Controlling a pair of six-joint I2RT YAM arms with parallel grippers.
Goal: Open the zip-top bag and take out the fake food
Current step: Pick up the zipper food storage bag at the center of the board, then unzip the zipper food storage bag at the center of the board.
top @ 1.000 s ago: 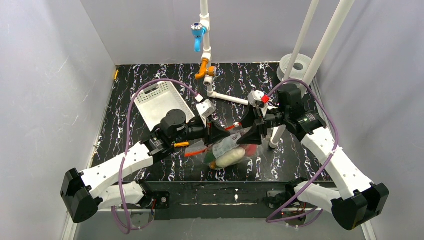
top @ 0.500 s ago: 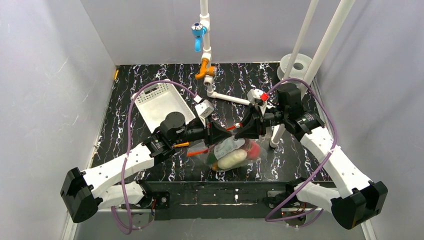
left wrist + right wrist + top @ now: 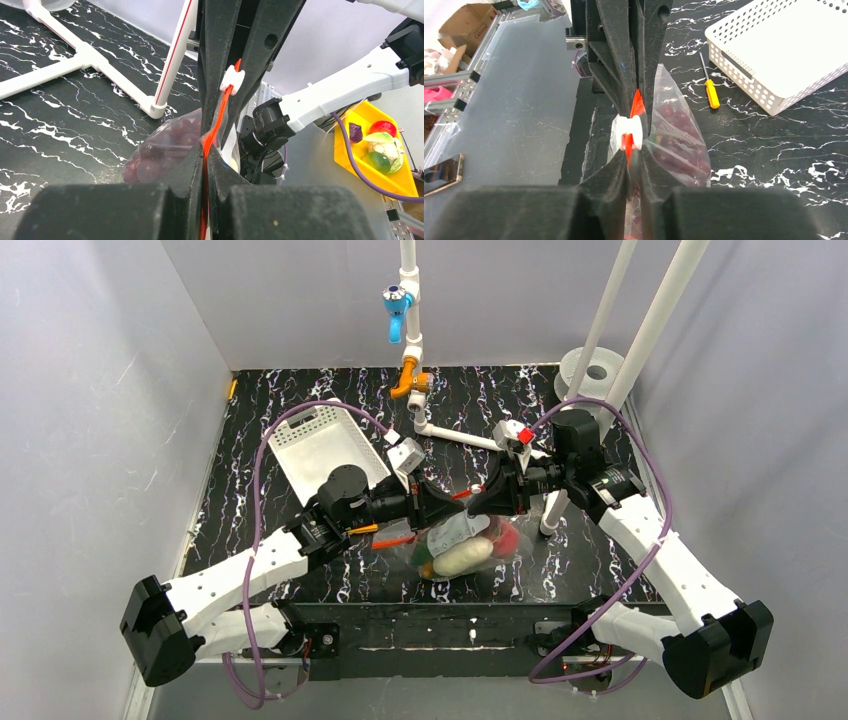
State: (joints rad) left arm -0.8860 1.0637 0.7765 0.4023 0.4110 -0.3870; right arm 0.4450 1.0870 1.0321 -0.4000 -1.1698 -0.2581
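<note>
The robot's left gripper is pinching the bag's strip short of the white slider, so it should let go, take hold of the slider itself and pull the slider away from the right gripper.
The zip-top bag hangs clear and crinkly between both grippers, above the table's front middle. Its orange-red zip strip runs taut from one gripper to the other. My left gripper is shut on the strip partway along. My right gripper faces it tip to tip, jaws closed on the strip just behind the white slider. Fake food fills the bag: a dark red grape bunch, a white egg-shaped piece, a red piece and something green.
A white slotted basket lies at the back left. An orange-handled screwdriver rests on the table between basket and bag. White pipework and its upright post stand close behind and right of the bag.
My right gripper has closed its jaws onto the zip strip and shifted slightly left toward the left gripper. The left gripper keeps its hold.
</note>
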